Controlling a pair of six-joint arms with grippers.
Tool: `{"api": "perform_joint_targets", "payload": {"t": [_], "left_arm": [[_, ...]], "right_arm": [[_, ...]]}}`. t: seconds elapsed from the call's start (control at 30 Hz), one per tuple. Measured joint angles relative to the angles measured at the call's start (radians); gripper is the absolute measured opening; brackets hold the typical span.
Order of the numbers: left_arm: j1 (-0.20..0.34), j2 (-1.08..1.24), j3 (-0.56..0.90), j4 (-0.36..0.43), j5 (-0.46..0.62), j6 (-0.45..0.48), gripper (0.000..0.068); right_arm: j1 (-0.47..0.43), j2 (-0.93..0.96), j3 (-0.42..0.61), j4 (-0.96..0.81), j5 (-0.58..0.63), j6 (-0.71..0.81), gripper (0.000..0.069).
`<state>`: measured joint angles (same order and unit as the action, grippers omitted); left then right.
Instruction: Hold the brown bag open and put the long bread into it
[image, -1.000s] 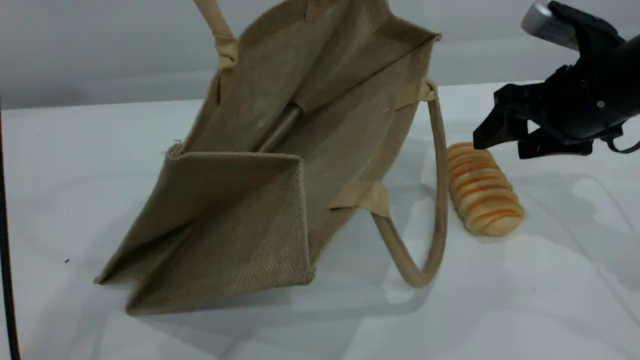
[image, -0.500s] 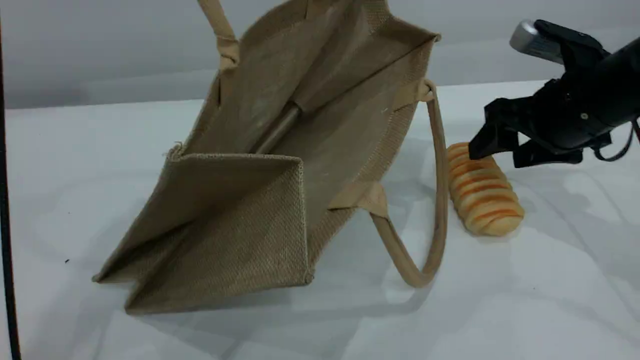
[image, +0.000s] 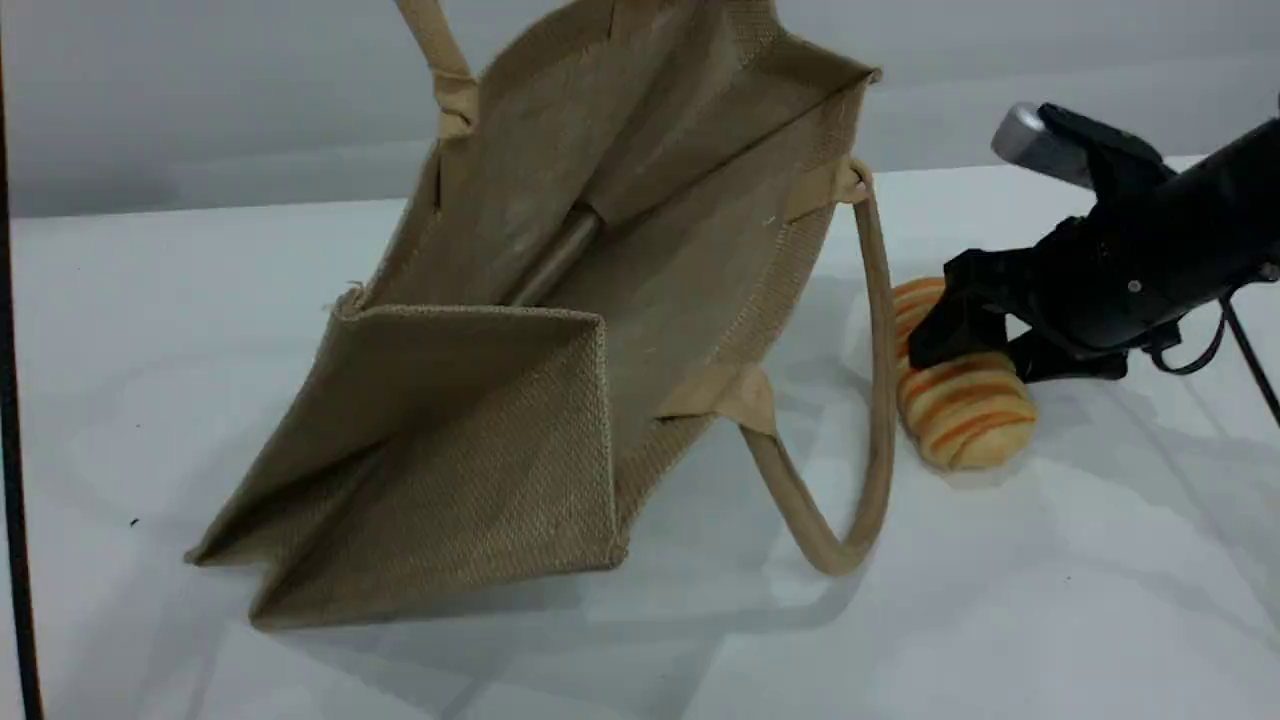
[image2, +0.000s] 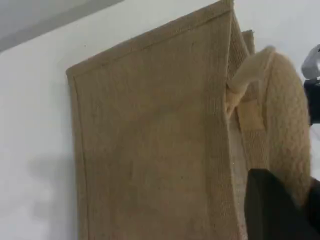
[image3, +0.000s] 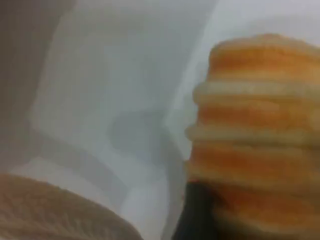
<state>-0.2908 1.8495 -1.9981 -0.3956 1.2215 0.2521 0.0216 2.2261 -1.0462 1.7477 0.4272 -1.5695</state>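
Observation:
The brown bag's end panel is creased inward (image: 374, 466), so the robot can expect the bag's upper side (image: 516, 198) to fold down over the long bread when it lowers the bag's upper handle.
The brown bag (image: 520, 400) lies on its side, its mouth lifted and facing up and right. Its upper handle (image: 440, 60) runs out of the top edge. In the left wrist view a dark fingertip (image2: 272, 210) presses against that beige handle (image2: 287, 125), so my left gripper is shut on it; the bag's outer wall (image2: 150, 150) fills that view. The long bread (image: 968, 415) lies on the table right of the bag. My right gripper (image: 985, 345) is open, with one finger on each side of the bread's far half. The right wrist view shows the bread (image3: 255, 140) close up beside one fingertip (image3: 197, 217).
The bag's lower handle (image: 880, 400) loops onto the white table (image: 1000, 600) between the bag and the bread. A black strip (image: 15, 450) runs down the left edge. A grey wall stands behind the table.
My right gripper has come down and to the left, from above the bread's far end to straddling it. The bag and the bread have stayed where they were.

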Motion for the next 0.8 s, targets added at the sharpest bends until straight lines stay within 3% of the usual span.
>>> {"api": "perform_joint_targets", "payload": {"t": [0.1, 0.2, 0.4, 0.63, 0.8], "left_arm": [[0.0, 0.0, 0.0, 0.0, 0.0, -0.003, 0.0083], [0.0, 0.0, 0.0, 0.0, -0.001, -0.005, 0.0083], [0.0, 0.001, 0.0, 0.001, -0.001, -0.006, 0.0083], [0.0, 0.001, 0.0, 0.001, -0.001, 0.003, 0.0083], [0.0, 0.001, 0.0, -0.051, -0.001, 0.056, 0.0083]], "right_arm": [[0.0, 0.011, 0.0, 0.002, 0.007, 0.0, 0.0485], [0.0, 0.011, 0.0, 0.001, 0.003, 0.0, 0.0428], [-0.001, -0.003, 0.001, -0.007, -0.001, 0.0, 0.0133], [-0.053, -0.154, 0.024, -0.053, -0.04, 0.005, 0.0116], [-0.123, -0.335, 0.101, -0.22, 0.029, 0.159, 0.0109]]}}
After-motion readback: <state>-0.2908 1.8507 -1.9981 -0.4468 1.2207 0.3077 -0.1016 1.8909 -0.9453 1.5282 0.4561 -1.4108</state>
